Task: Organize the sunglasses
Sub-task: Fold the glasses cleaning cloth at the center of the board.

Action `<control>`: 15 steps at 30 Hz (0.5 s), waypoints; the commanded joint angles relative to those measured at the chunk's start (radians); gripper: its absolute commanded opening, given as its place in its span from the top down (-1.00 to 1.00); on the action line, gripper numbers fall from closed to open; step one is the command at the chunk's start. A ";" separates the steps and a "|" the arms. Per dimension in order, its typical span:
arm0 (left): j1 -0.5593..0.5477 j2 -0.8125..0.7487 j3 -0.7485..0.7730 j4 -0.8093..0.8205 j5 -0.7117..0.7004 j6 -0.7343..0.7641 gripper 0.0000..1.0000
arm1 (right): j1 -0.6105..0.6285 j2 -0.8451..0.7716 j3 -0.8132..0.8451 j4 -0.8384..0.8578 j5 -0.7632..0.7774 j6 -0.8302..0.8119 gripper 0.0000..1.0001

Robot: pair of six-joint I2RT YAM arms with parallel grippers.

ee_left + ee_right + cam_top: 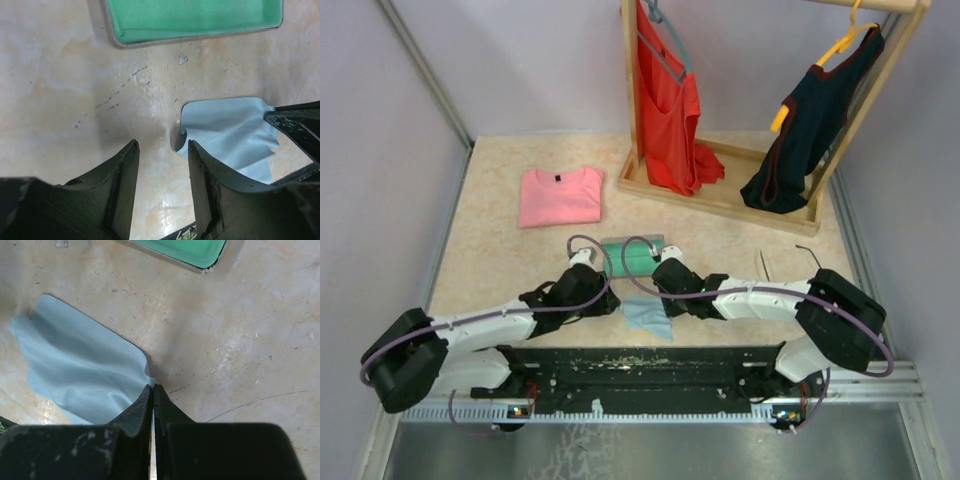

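The cloth's edge is folded over beside the robot's left gripper, so that gripper should spread it out first and then pinch the cloth's corner nearer the case.
The sunglasses show only as thin dark wire on the table at the right, far from both grippers. The open grey case with green lining lies just beyond the grippers; it also shows in the left wrist view and the right wrist view. A light blue cloth lies between the grippers. My right gripper is shut, pinching a corner of the cloth. My left gripper is open and empty, low at the cloth's other edge.
A folded pink shirt lies at the back left. A wooden clothes rack at the back holds a red top and a dark top. The arms' black base rail runs along the near edge.
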 commanded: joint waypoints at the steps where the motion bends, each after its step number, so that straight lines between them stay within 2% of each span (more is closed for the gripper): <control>1: 0.000 0.094 0.073 0.021 -0.022 0.059 0.03 | 0.003 -0.042 -0.007 0.048 -0.006 0.009 1.00; 9: 0.001 0.225 0.133 0.033 0.054 0.070 0.10 | 0.004 -0.045 -0.018 0.062 -0.012 0.017 1.00; 15: -0.004 0.196 0.074 0.070 0.133 0.036 0.17 | 0.003 -0.047 -0.014 0.061 -0.006 0.019 1.00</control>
